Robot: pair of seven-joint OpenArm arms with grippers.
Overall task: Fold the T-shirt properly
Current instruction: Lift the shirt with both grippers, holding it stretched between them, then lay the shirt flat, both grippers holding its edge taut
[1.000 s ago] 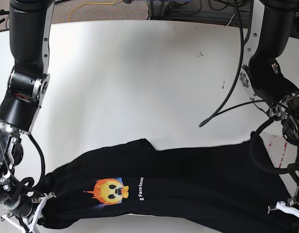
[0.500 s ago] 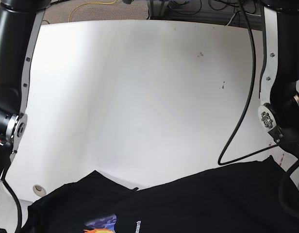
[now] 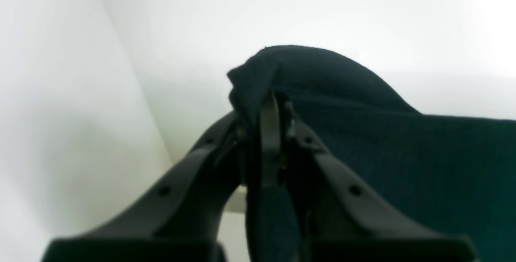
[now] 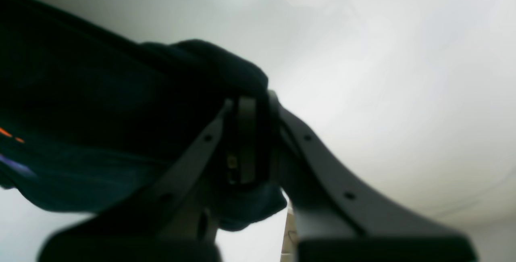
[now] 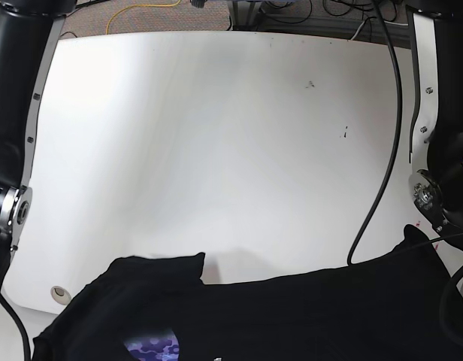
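Observation:
I should carry the T-shirt (image 5: 276,323) back toward my base with my left gripper and my right gripper and lay it flat before I fold it, because it is held out over the far side of the white table.
The black T-shirt (image 5: 292,316) hangs across the bottom of the base view, over the far edge of the white table (image 5: 216,150). Only the top of its blue-purple patch (image 5: 152,347) shows there; the sun face is out of frame. Both grippers are below the frame in the base view. In the left wrist view my left gripper (image 3: 271,111) is shut on a bunched fold of the shirt (image 3: 403,141). In the right wrist view my right gripper (image 4: 252,105) is shut on another bunch of the shirt (image 4: 100,105), with a trace of orange print (image 4: 8,133) at the left.
The arm that carries the left wrist camera (image 5: 13,113) stands along the right edge of the base view and the other arm (image 5: 442,135) along the left. A black cable (image 5: 382,150) hangs by my left arm. A small round hole (image 5: 60,292) marks the table's far corner at the left of the base view.
The shirt has been drawn toward the far edge and lower in the base view. The sun face has left the frame. Both grippers have dropped out of the base view.

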